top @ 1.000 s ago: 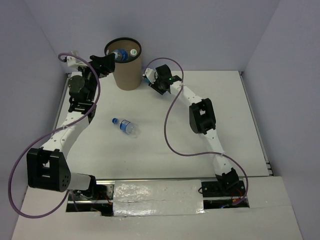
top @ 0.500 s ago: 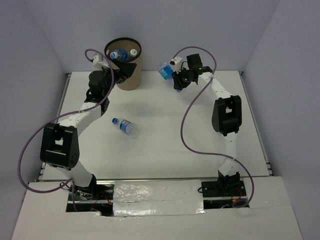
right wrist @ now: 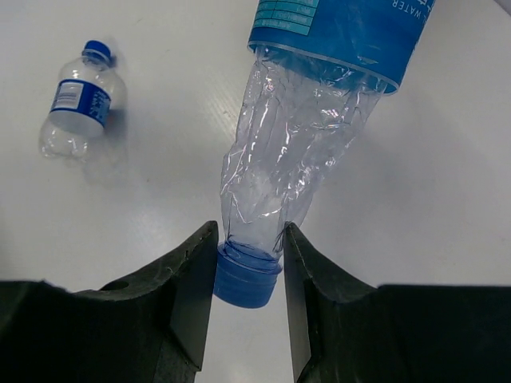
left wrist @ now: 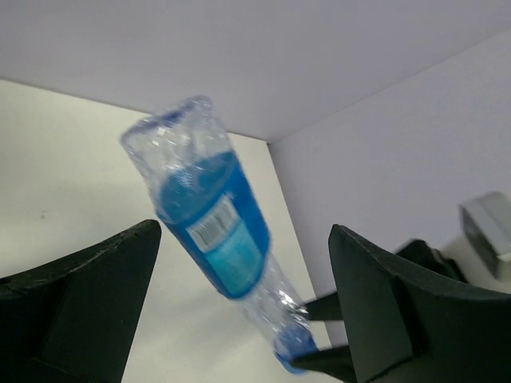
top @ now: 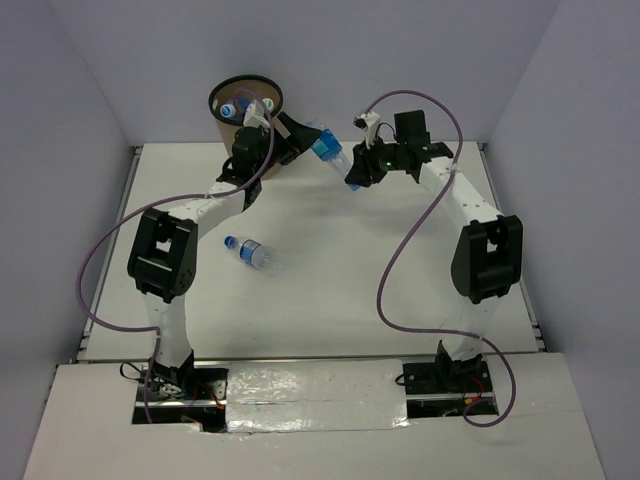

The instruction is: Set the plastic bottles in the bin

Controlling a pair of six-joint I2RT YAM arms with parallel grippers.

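The robot's right gripper holds the crumpled bottle's neck and the bin (top: 246,100) stands beyond the left gripper, so the left gripper should take the bottle by its blue label (top: 326,146).
My right gripper (top: 351,173) is shut on the blue cap and neck of a clear plastic bottle with a blue label (top: 324,145), held in the air just right of the bin (top: 262,163). In the right wrist view the fingers (right wrist: 249,247) pinch the neck of this crumpled bottle (right wrist: 295,152). My left gripper (top: 298,134) is open, with the held bottle (left wrist: 211,223) between its spread fingers (left wrist: 112,279) and not touched. The tan bin has a black rim and holds bottles (top: 232,108). Another small bottle (top: 250,252) lies on the table and also shows in the right wrist view (right wrist: 80,104).
The white table (top: 330,280) is boxed in by grey walls at the back and sides. The bin stands at the back left, near the wall. Purple cables loop off both arms.
My left arm has swung from the bin's left side round to its right, up to the held bottle. My right arm has lifted that bottle off the table and shifted right.
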